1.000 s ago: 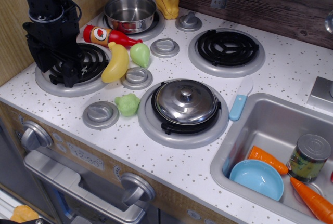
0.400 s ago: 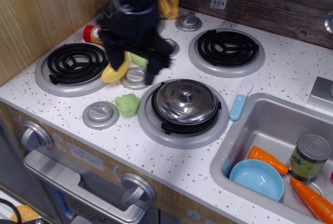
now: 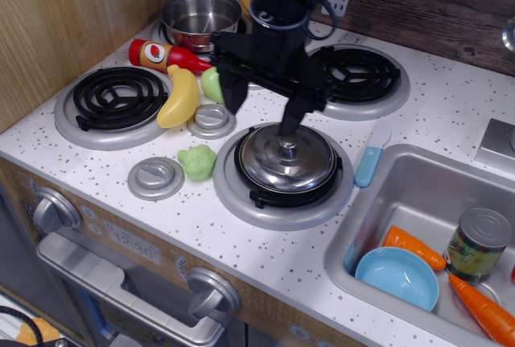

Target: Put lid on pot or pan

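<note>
The lid (image 3: pixel 287 159) has its rim flat on the black coils (image 3: pixel 294 198), so I expect the lid to come off alone and show an empty burner when I lift it.
The shiny domed steel lid (image 3: pixel 286 160) with a small centre knob lies on the front middle burner (image 3: pixel 283 194). The small steel pot (image 3: pixel 199 18) stands uncovered on the back left burner. My black gripper (image 3: pixel 262 115) hangs over the lid's back left edge, fingers wide apart and empty: one fingertip (image 3: pixel 233 99) is left of the lid, the other is just above its back rim. The arm hides the knob between the two back burners.
A ketchup bottle (image 3: pixel 165 56), banana (image 3: pixel 180 97) and green pear (image 3: pixel 213 85) lie between pot and lid. A green toy (image 3: pixel 198 162) and grey stove knobs (image 3: pixel 156 178) sit left of the lid. The sink (image 3: pixel 418 202) at right holds a blue bowl (image 3: pixel 397 276), can and carrots.
My arm has swept from the far left burner to the right, and now stands over the lid. The lid and pot have not moved.
</note>
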`<state>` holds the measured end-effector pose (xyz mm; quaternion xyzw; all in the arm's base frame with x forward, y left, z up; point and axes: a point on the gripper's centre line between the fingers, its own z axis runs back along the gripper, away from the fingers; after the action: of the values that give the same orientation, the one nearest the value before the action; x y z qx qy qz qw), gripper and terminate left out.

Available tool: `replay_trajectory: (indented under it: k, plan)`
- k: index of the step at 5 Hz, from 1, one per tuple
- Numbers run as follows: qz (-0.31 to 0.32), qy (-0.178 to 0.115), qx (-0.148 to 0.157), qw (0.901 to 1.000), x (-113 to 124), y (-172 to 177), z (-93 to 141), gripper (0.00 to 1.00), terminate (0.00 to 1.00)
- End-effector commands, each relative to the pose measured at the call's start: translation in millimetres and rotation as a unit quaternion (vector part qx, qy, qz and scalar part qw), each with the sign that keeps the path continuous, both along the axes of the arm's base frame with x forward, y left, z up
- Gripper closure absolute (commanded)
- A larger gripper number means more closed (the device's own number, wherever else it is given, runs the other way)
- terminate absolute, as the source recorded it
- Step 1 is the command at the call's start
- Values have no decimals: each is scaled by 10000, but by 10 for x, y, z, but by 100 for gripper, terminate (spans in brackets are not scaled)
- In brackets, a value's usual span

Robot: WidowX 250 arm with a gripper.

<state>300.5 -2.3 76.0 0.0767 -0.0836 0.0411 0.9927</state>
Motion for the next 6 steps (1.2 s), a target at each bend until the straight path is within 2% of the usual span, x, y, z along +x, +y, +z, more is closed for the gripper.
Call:
replay_trajectory:
  k: [1, 2, 4, 6]
  plan:
    - [-3, -351, -173, 9992, 172, -6, -81, 0, 0]
    - [-36, -456, -196, 9988, 208, -15, -181, 0, 0]
    - [-96, -490, -459, 9977, 195, -49, -335, 0, 0]
    - [-156, -495, -499, 9974, 267, -17, -422, 0, 0]
